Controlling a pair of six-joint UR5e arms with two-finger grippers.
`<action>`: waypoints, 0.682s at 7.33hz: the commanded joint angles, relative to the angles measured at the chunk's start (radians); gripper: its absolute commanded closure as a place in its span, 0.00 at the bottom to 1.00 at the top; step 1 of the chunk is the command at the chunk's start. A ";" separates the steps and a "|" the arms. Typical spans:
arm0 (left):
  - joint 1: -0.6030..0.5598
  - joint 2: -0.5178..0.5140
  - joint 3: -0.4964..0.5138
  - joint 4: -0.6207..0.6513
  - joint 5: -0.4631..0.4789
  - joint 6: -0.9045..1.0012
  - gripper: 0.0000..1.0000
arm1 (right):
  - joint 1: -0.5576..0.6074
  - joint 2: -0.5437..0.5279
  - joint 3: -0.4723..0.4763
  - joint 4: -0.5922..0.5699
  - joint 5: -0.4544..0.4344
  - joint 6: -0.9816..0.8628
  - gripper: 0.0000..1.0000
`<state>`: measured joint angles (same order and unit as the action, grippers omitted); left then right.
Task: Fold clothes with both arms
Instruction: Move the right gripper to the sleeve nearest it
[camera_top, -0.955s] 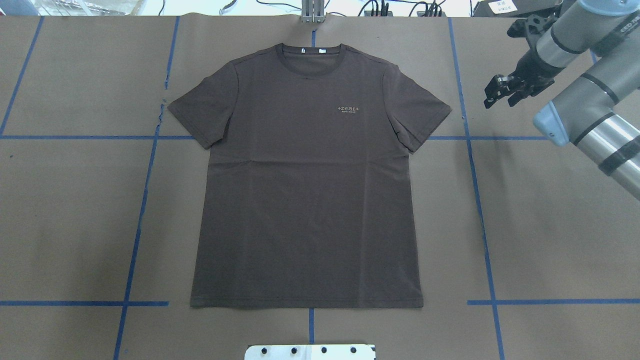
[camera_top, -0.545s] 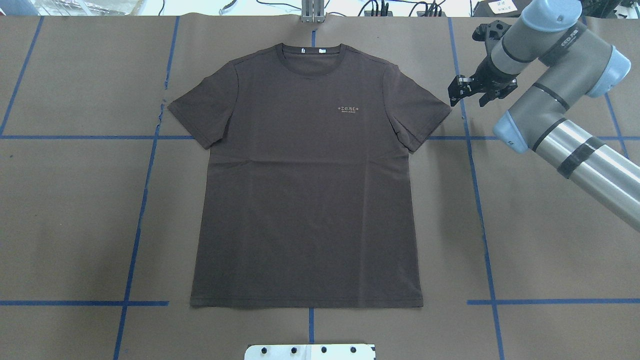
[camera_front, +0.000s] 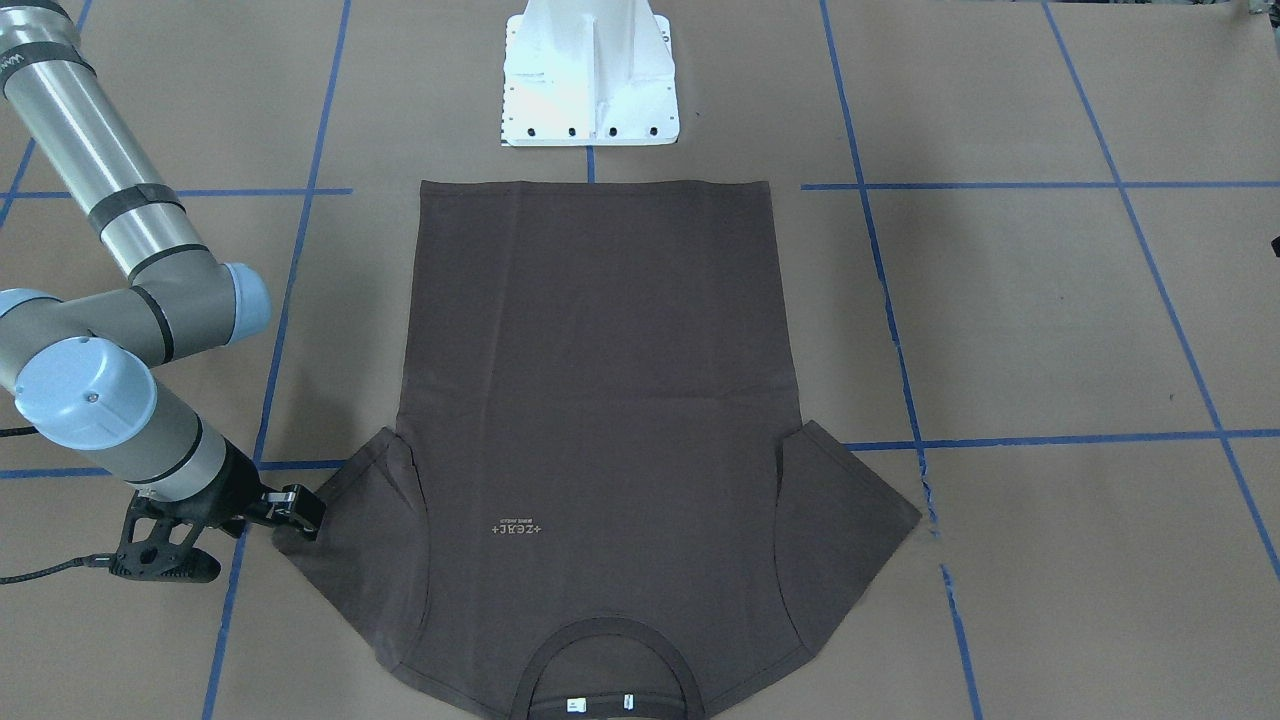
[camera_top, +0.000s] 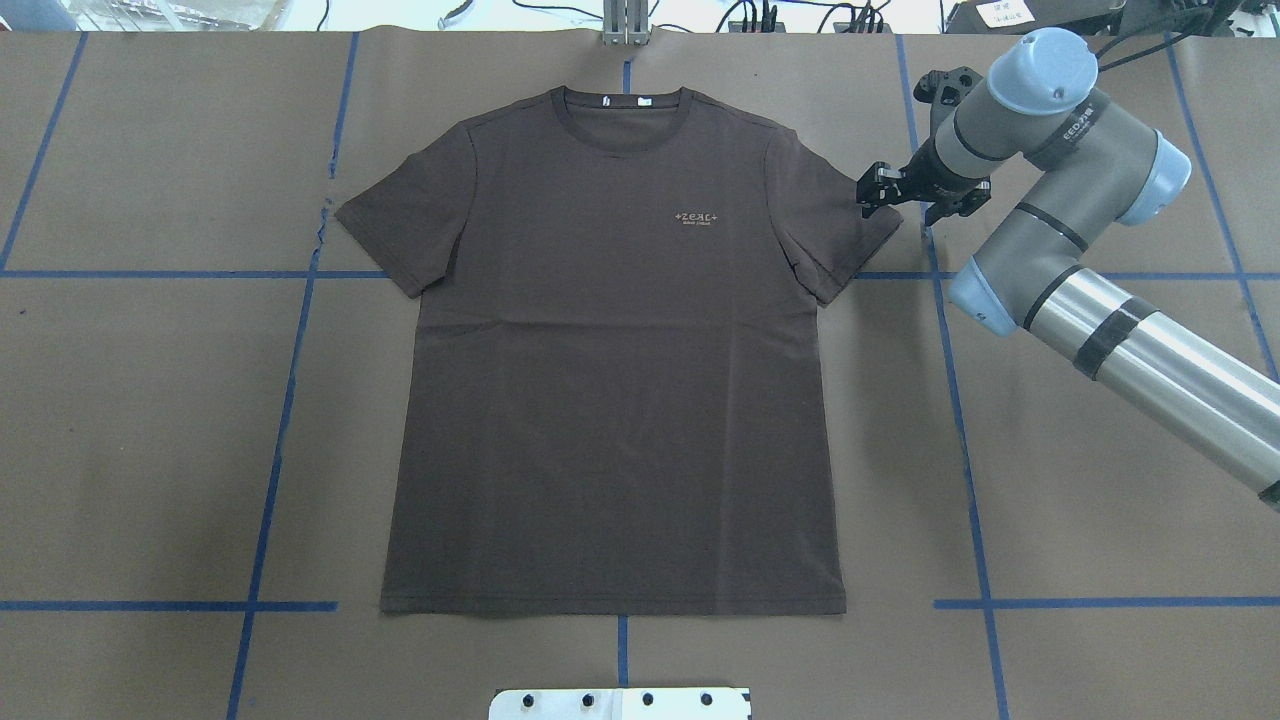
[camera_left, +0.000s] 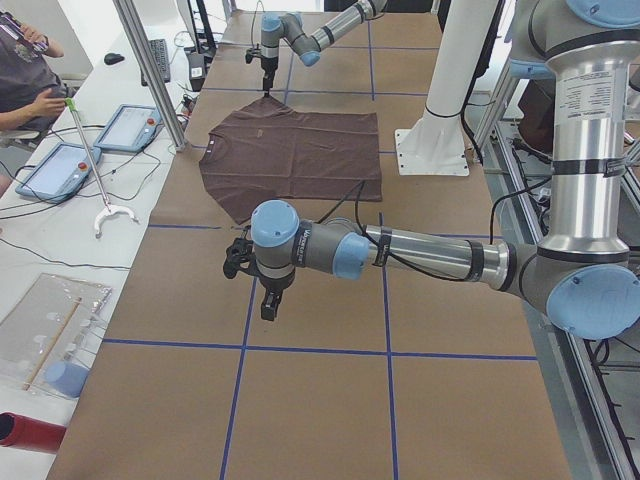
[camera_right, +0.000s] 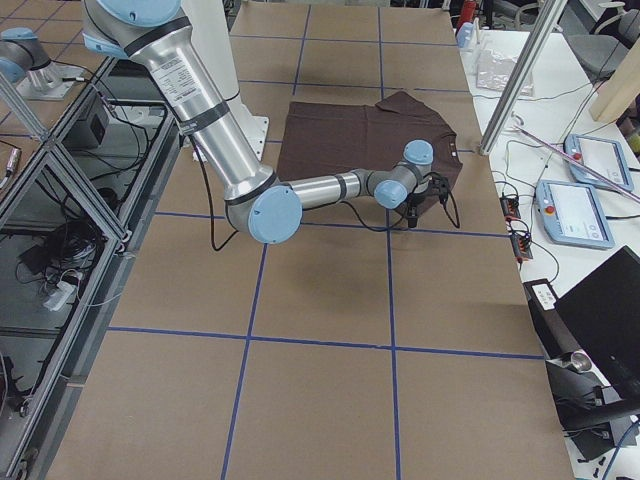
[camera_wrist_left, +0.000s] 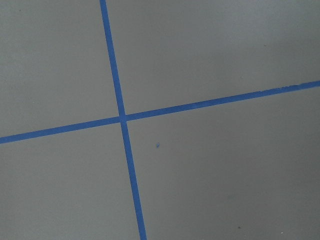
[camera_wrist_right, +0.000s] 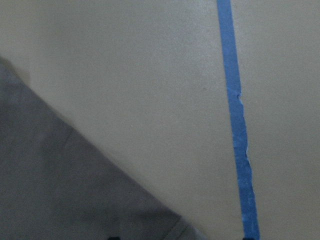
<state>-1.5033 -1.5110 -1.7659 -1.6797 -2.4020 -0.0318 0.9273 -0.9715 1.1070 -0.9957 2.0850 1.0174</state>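
Note:
I expect the sleeve (camera_front: 366, 546) to fold over flat, with its corner beside the chest print, when I bring its edge inward, as it spreads flat past its curved seam (camera_front: 427, 540).
The dark brown T-shirt (camera_top: 610, 380) lies flat and face up on the brown paper, collar at the far edge, both sleeves spread. My right gripper (camera_top: 880, 192) hangs at the tip of the shirt's right-hand sleeve (camera_top: 850, 230), fingers apart and holding nothing. The front-facing view shows that gripper (camera_front: 298, 508) right at the sleeve's edge. In the right wrist view the sleeve corner (camera_wrist_right: 75, 200) fills the lower left. My left gripper (camera_left: 268, 305) shows only in the exterior left view, over bare paper well away from the shirt; I cannot tell whether it is open or shut.
Blue tape lines (camera_top: 290, 350) grid the paper-covered table. The white pedestal base (camera_front: 590, 80) stands just beyond the shirt's hem. A tape crossing (camera_wrist_left: 122, 119) fills the left wrist view. Tablets (camera_left: 130, 128) and a seated person (camera_left: 30, 70) are beside the table's far side.
My right arm has swung in from the table's right side, carrying its gripper leftward to the sleeve tip. The shirt has not moved.

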 joint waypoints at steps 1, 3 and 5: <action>0.000 0.000 -0.007 0.000 0.000 0.001 0.00 | -0.004 0.005 -0.009 0.000 -0.006 0.013 0.53; 0.000 0.000 -0.006 0.000 0.000 0.000 0.00 | -0.005 0.008 -0.007 -0.001 -0.006 0.013 1.00; 0.000 0.000 -0.006 0.000 0.000 0.000 0.00 | -0.008 0.008 0.002 0.002 -0.006 0.016 1.00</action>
<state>-1.5033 -1.5110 -1.7719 -1.6797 -2.4022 -0.0320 0.9199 -0.9643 1.1015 -0.9956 2.0788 1.0315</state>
